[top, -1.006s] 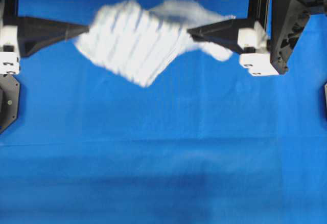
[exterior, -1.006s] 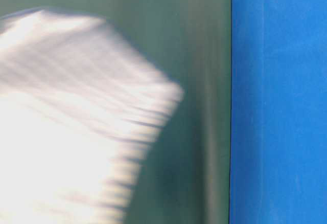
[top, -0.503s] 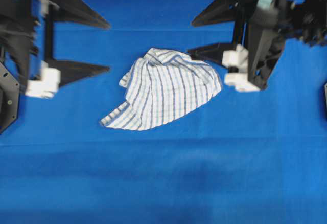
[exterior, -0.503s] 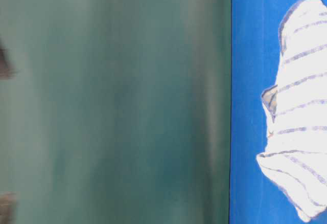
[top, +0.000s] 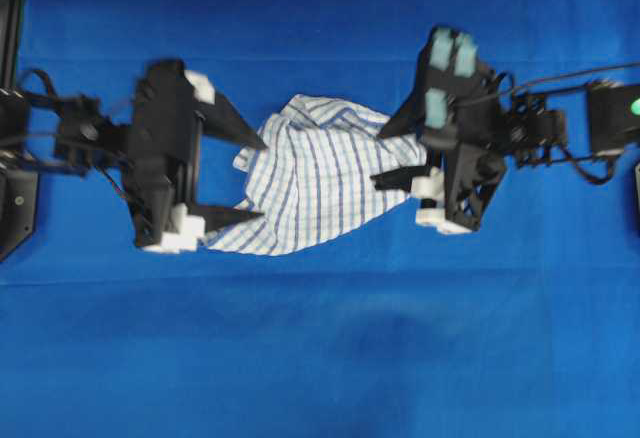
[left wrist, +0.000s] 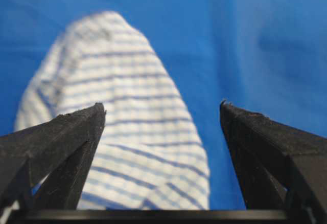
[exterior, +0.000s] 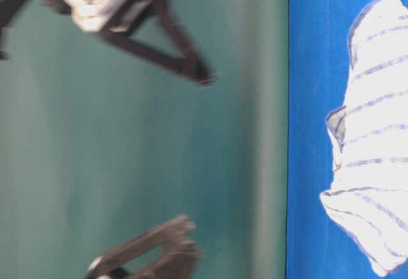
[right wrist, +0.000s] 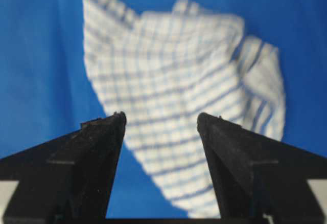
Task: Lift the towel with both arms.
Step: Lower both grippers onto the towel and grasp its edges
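Observation:
I should keep moving my right gripper down, with the towel's edge (right wrist: 145, 158) between its open fingers, until they touch the blue tablecloth (right wrist: 134, 196), and close them there.
The towel (top: 320, 173), white with thin blue stripes, lies crumpled on the blue tablecloth (top: 320, 358). My left gripper (top: 260, 180) is open at its left edge, one finger on each side of that end. My right gripper (top: 378, 158) is open over its right edge. The left wrist view shows the towel (left wrist: 133, 111) below the open left gripper (left wrist: 162, 107), with nothing between the fingers. Seen from the right wrist, the towel (right wrist: 179, 81) spreads out beyond the empty, open right gripper (right wrist: 161, 117). At table level the towel (exterior: 376, 164) lies bunched up and black fingers (exterior: 185, 62) hang clear of it.
An arm base (top: 15, 198) sits at the left edge. A black unit with cables (top: 610, 118) is at the right. Bare blue cloth stretches across the front of the table. A green wall (exterior: 127, 151) fills the table-level background.
A second ago the towel was blurred, up between the grippers. It then lay on the cloth with both arms raised. Both arms have since moved in to its two ends, jaws open.

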Action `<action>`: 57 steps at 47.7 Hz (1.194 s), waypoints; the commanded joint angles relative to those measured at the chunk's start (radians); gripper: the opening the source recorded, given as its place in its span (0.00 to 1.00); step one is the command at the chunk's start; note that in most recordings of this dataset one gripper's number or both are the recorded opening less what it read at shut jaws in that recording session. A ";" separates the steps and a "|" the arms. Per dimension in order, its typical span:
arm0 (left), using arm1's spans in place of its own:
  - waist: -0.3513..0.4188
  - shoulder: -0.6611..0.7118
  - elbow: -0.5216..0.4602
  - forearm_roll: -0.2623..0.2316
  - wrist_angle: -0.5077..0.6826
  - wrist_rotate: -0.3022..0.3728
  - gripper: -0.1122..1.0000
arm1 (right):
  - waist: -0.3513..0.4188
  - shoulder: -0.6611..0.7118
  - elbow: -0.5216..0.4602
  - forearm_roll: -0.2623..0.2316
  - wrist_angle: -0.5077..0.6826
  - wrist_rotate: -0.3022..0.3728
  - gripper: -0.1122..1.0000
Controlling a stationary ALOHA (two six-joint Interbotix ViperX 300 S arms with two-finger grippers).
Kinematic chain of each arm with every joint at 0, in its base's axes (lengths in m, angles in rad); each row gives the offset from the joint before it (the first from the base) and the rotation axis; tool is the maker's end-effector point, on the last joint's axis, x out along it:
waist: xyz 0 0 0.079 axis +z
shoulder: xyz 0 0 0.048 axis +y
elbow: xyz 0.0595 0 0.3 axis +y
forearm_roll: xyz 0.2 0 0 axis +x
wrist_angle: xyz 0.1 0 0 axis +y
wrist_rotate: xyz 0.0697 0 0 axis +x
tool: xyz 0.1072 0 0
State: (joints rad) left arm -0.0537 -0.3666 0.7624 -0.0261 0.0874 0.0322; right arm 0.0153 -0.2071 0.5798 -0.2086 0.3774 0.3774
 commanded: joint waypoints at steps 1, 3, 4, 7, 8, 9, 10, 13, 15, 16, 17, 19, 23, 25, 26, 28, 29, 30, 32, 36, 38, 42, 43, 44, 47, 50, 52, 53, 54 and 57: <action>-0.025 0.044 0.006 -0.002 -0.051 -0.005 0.90 | 0.015 0.023 0.006 0.000 -0.029 0.006 0.66; -0.029 0.071 0.015 -0.002 -0.071 -0.006 0.90 | 0.020 0.043 0.014 0.002 -0.040 0.009 0.66; -0.032 0.083 0.021 0.000 -0.080 -0.006 0.90 | 0.021 0.052 0.018 0.002 -0.046 0.009 0.66; -0.034 0.120 0.038 -0.002 -0.109 -0.006 0.90 | 0.028 0.084 0.029 0.002 -0.066 0.009 0.66; -0.035 0.135 0.046 -0.002 -0.118 -0.008 0.90 | 0.029 0.094 0.032 0.002 -0.072 0.009 0.66; -0.034 0.149 0.052 -0.002 -0.127 -0.008 0.90 | 0.029 0.104 0.035 0.002 -0.077 0.009 0.66; -0.035 0.161 0.057 -0.002 -0.137 -0.008 0.90 | 0.031 0.120 0.040 0.002 -0.086 0.009 0.66; -0.034 0.210 0.072 -0.003 -0.175 -0.008 0.90 | 0.031 0.150 0.048 0.002 -0.103 0.009 0.66; -0.034 0.238 0.078 -0.003 -0.198 -0.008 0.90 | 0.031 0.178 0.054 0.002 -0.117 0.009 0.66; -0.034 0.252 0.081 -0.003 -0.210 -0.008 0.90 | 0.031 0.189 0.055 0.002 -0.124 0.009 0.66; -0.034 0.265 0.083 -0.003 -0.222 -0.008 0.90 | 0.031 0.198 0.058 0.002 -0.130 0.009 0.66; -0.035 0.291 0.087 -0.005 -0.241 -0.008 0.90 | 0.031 0.218 0.060 0.002 -0.146 0.009 0.66; -0.035 0.344 0.087 -0.006 -0.270 -0.008 0.90 | 0.031 0.253 0.064 0.000 -0.175 0.009 0.66; -0.037 0.371 0.087 -0.005 -0.282 -0.009 0.90 | 0.032 0.270 0.064 0.002 -0.190 0.009 0.66; -0.037 0.383 0.086 -0.005 -0.285 -0.009 0.90 | 0.031 0.279 0.066 0.002 -0.196 0.009 0.66; -0.038 0.403 0.086 -0.005 -0.288 -0.014 0.90 | 0.031 0.295 0.066 0.000 -0.210 0.009 0.66; -0.038 0.413 0.084 -0.005 -0.290 -0.015 0.90 | 0.031 0.302 0.066 0.002 -0.216 0.009 0.66; -0.038 0.425 0.084 -0.006 -0.291 -0.017 0.90 | 0.031 0.313 0.067 0.000 -0.224 0.009 0.66; -0.038 0.443 0.083 -0.006 -0.296 -0.023 0.90 | 0.031 0.327 0.067 0.002 -0.230 0.009 0.66; -0.038 0.482 0.083 -0.005 -0.301 -0.032 0.90 | 0.031 0.350 0.064 0.000 -0.239 0.009 0.66; -0.038 0.494 0.081 -0.005 -0.301 -0.035 0.90 | 0.031 0.357 0.063 0.002 -0.241 0.009 0.66; -0.038 0.509 0.080 -0.005 -0.301 -0.035 0.90 | 0.029 0.368 0.060 0.002 -0.241 0.009 0.66; -0.038 0.511 0.078 -0.005 -0.301 -0.035 0.89 | 0.029 0.368 0.060 0.002 -0.241 0.009 0.66; -0.038 0.511 0.080 -0.005 -0.302 -0.037 0.89 | 0.028 0.370 0.060 0.002 -0.241 0.009 0.66; -0.038 0.509 0.080 -0.005 -0.301 -0.035 0.88 | 0.026 0.370 0.060 0.002 -0.241 0.009 0.66; -0.038 0.509 0.080 -0.005 -0.296 -0.035 0.86 | 0.023 0.370 0.058 0.002 -0.241 0.009 0.66; -0.038 0.508 0.080 -0.005 -0.295 -0.035 0.84 | 0.021 0.370 0.058 0.002 -0.241 0.009 0.66; -0.038 0.508 0.081 -0.005 -0.293 -0.035 0.82 | 0.020 0.370 0.058 0.002 -0.241 0.009 0.66; -0.037 0.508 0.081 -0.005 -0.291 -0.035 0.80 | 0.018 0.370 0.058 0.002 -0.241 0.009 0.66; -0.038 0.506 0.083 -0.005 -0.284 -0.035 0.69 | 0.012 0.370 0.058 0.002 -0.241 0.009 0.64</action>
State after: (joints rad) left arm -0.0905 0.1503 0.8529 -0.0291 -0.2056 -0.0031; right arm 0.0368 0.1749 0.6535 -0.2086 0.1427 0.3850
